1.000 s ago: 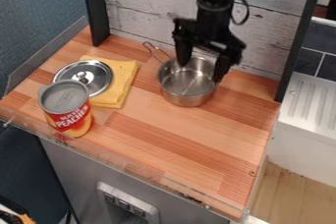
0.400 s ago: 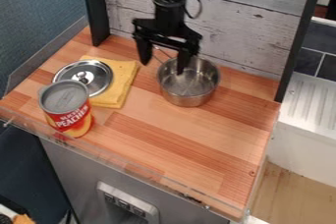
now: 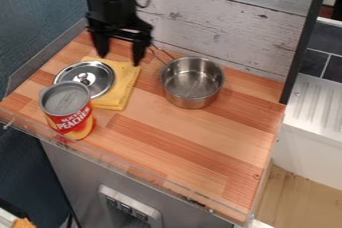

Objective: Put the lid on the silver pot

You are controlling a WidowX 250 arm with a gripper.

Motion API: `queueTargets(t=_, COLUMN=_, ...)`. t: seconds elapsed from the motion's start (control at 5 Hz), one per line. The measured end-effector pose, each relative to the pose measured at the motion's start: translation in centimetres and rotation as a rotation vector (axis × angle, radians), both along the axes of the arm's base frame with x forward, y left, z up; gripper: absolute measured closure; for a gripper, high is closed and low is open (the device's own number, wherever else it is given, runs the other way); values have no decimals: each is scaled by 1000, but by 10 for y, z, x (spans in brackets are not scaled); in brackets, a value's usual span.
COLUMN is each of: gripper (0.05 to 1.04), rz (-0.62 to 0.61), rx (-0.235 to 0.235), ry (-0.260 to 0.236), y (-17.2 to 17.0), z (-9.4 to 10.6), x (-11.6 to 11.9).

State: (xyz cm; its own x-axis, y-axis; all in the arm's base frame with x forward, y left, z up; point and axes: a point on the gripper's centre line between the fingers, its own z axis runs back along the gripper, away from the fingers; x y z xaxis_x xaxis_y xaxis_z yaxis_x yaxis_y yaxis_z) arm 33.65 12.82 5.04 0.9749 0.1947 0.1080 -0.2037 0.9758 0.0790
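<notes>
The lid sits knob up over the flat yellow cloth. The lid will come off by itself when I lift, and the cloth will stay flat.
My gripper (image 3: 119,61) hangs open above the back left of the counter, over the far edge of the yellow cloth, with nothing between its fingers. Just in front of it, the silver lid (image 3: 99,80) lies knob up, partly on the yellow cloth (image 3: 124,90). The silver pot (image 3: 192,83) stands uncovered to the right of the gripper, toward the back of the counter, its handle pointing to the back left.
A can (image 3: 69,111) stands at the front left, close against the lid and cloth and hiding a bit of them. A plank wall (image 3: 220,27) closes off the back, with dark posts at both sides. A transparent lip runs along the front edge.
My gripper has moved left, from above the pot to above the cloth's far edge, staying open. The pot, lid, cloth and can have kept their places.
</notes>
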Motion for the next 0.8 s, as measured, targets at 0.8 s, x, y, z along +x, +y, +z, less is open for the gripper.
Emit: queueTargets(t=0.8, gripper=83, rz=92, rx=-41, ry=95, y=47, z=-42, x=-32)
